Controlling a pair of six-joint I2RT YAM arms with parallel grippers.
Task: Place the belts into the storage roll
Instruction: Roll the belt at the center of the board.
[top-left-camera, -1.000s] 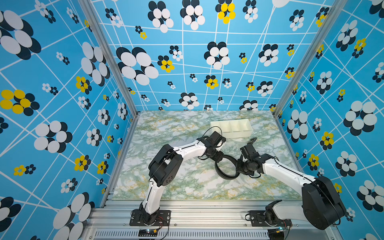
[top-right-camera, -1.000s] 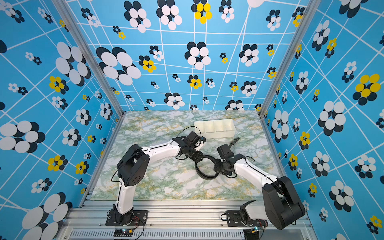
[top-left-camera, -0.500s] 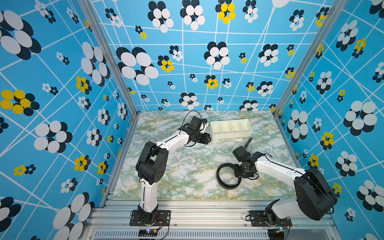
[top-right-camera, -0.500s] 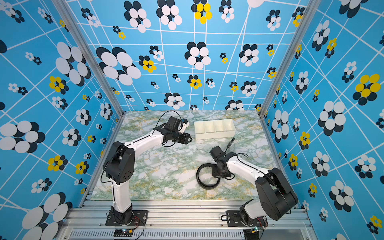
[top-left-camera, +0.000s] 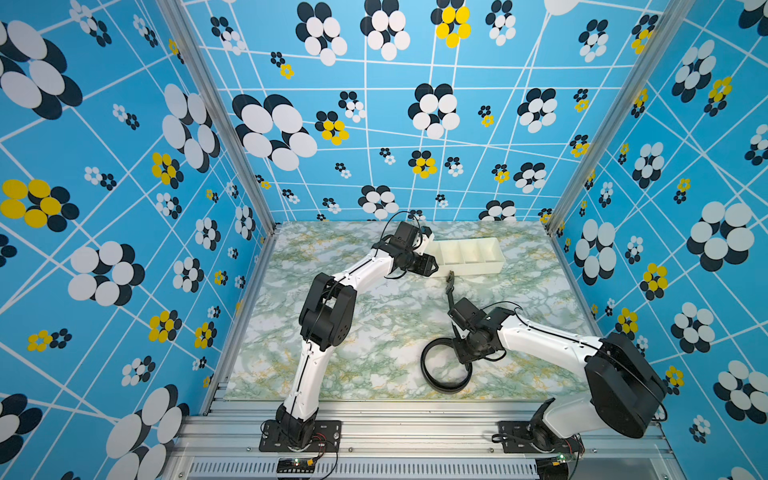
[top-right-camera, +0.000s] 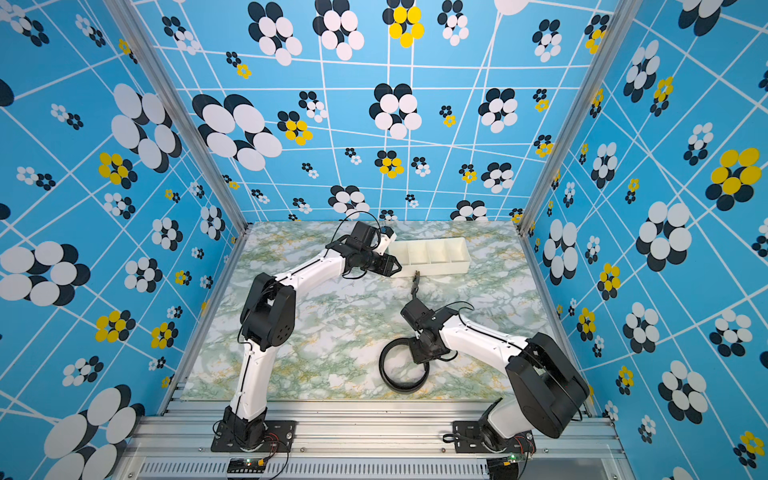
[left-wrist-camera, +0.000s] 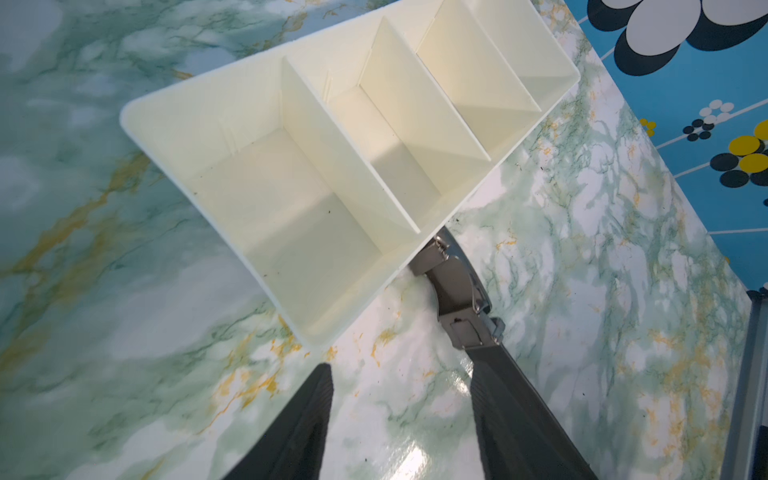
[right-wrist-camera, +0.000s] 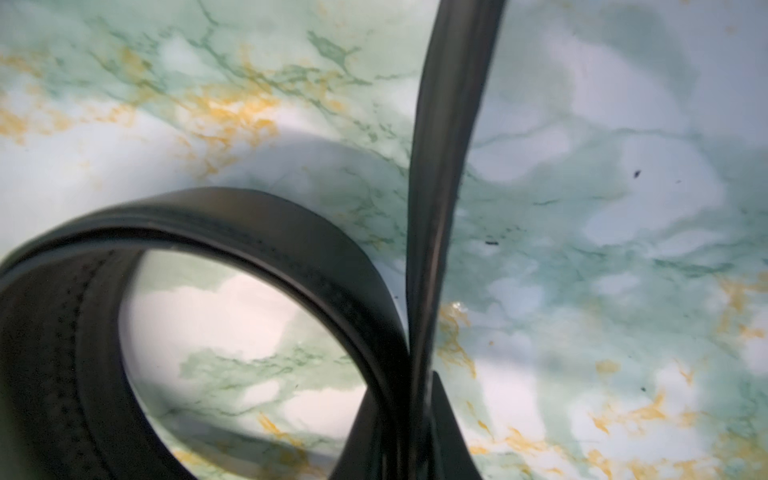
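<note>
Next, I move my left gripper back and grab the strap (top-left-camera: 450, 295) next to the buckle first, because the straight length runs from the coil to the tray's front side (top-left-camera: 449, 274).
The belt is a black strap. Its coil (top-left-camera: 444, 370) (top-right-camera: 404, 370) lies at the front right of the table, and a straight length runs back to the metal buckle (top-left-camera: 450, 277) (top-right-camera: 415, 277) (left-wrist-camera: 457, 286). My right gripper (top-left-camera: 466, 353) (top-right-camera: 424, 352) (right-wrist-camera: 415, 415) is shut on the strap where the coil (right-wrist-camera: 249, 220) meets the straight length (right-wrist-camera: 444, 124). The storage box (top-left-camera: 473, 268) (top-right-camera: 436, 268) (left-wrist-camera: 199, 124), a cream tray with several empty compartments, stands at the back right. My left gripper (top-left-camera: 432, 266) (top-right-camera: 395, 266) (left-wrist-camera: 399, 368) hovers open at the tray's left end, holding nothing.
The marble-patterned tabletop (top-left-camera: 374, 324) is enclosed by blue flowered walls on three sides. The buckle touches the tray's front wall near its left end. The left arm's elbow (top-left-camera: 328, 311) stands over the table's left half.
My left gripper has let go of the belt, swung back to the tray's left end and opened wider. My right gripper has pulled the coil toward the front.
</note>
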